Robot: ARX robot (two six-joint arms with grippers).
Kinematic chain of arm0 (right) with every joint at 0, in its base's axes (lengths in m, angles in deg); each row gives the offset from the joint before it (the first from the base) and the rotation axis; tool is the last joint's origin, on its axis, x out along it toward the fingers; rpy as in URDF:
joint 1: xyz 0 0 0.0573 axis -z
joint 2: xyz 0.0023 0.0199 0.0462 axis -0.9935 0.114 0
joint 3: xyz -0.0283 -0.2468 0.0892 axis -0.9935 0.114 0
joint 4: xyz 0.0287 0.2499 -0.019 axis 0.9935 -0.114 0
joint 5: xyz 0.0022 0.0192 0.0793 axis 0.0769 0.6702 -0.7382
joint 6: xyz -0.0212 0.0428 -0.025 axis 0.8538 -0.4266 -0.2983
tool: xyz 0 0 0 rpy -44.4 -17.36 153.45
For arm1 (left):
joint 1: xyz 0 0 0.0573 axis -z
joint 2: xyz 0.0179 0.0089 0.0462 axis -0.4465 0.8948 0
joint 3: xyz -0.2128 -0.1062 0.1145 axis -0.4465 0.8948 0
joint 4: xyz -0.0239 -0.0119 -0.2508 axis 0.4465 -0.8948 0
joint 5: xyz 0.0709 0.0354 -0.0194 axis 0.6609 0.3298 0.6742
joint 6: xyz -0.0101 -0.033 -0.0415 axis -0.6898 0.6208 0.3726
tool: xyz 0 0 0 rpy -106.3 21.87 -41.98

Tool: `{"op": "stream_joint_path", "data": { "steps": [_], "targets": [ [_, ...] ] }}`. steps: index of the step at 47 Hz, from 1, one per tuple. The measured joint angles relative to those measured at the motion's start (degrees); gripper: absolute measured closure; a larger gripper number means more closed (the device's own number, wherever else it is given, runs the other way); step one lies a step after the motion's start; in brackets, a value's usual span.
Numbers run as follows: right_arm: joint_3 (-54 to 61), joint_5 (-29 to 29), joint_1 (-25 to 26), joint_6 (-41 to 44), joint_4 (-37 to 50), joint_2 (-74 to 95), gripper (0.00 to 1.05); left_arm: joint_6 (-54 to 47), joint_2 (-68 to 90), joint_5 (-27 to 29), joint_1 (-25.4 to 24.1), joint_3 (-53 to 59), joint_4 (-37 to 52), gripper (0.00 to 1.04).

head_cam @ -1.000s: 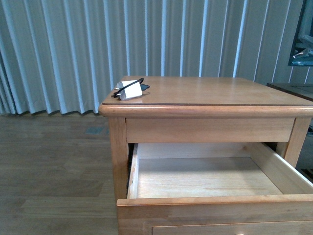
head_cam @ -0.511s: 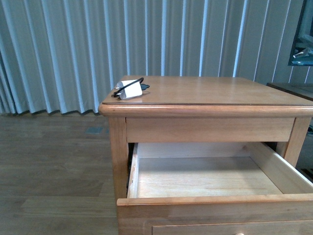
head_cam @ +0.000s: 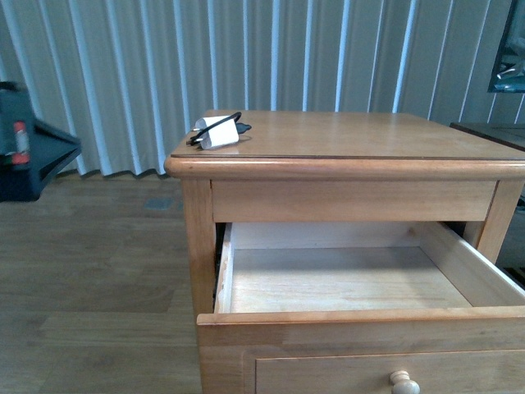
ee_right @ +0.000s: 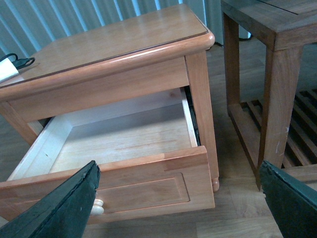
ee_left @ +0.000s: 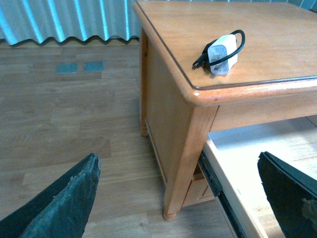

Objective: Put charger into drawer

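Observation:
I see the black cable (ee_left: 241, 41) looped around the white plug block, so the cable will stay looped and come along when I carry the charger (ee_left: 221, 55).
The charger (head_cam: 217, 131), a white plug block with a looped black cable, lies on the near left corner of the nightstand top; it also shows in the left wrist view (ee_left: 222, 49) and at the edge of the right wrist view (ee_right: 7, 68). The drawer (head_cam: 361, 316) is pulled open, its pale inside bare, its round knob (head_cam: 404, 382) low in front. My left gripper (ee_left: 181, 198) is open and empty, in the air out in front of the nightstand's left front corner, above the height of the top and short of the charger. My right gripper (ee_right: 181, 203) is open and empty, in front of the drawer front (ee_right: 124, 163).
A dark part of my left arm (head_cam: 29, 152) shows at the front view's left edge. A second wooden table (ee_right: 277, 29) with a slatted lower shelf stands close to the right of the nightstand. Pleated curtains (head_cam: 123, 66) hang behind; wooden floor (head_cam: 90, 263) lies to the left.
My left arm has come into the front view at its left edge. The view has shifted, so the nightstand top sits higher and the drawer's knob now shows. The charger has not moved.

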Motion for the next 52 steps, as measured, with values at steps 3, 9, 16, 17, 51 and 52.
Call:
{"op": "stream_joint_path", "data": {
  "steps": [3,9,16,17,51,52],
  "targets": [
    [0.0,0.0,0.0,0.0,0.0,0.0,0.08,-0.4,3.6,-0.9,0.3,-4.0,-0.4,0.06],
    [0.0,0.0,0.0,0.0,0.0,0.0,0.08,-1.2,10.1,-1.5,1.0,-11.3,-1.6,0.06],
    [0.0,0.0,0.0,0.0,0.0,0.0,0.08,-1.8,18.6,-2.0,2.3,-20.5,-3.5,0.06],
    [0.0,0.0,0.0,0.0,0.0,0.0,0.08,-1.9,19.7,-2.2,2.4,-21.7,-3.9,0.06],
    [0.0,0.0,0.0,0.0,0.0,0.0,0.08,-4.5,43.0,-3.4,6.8,-50.1,-13.1,0.06],
    [0.0,0.0,0.0,0.0,0.0,0.0,0.08,-4.5,43.1,-3.4,6.8,-50.2,-13.1,0.06]
  ]
}}
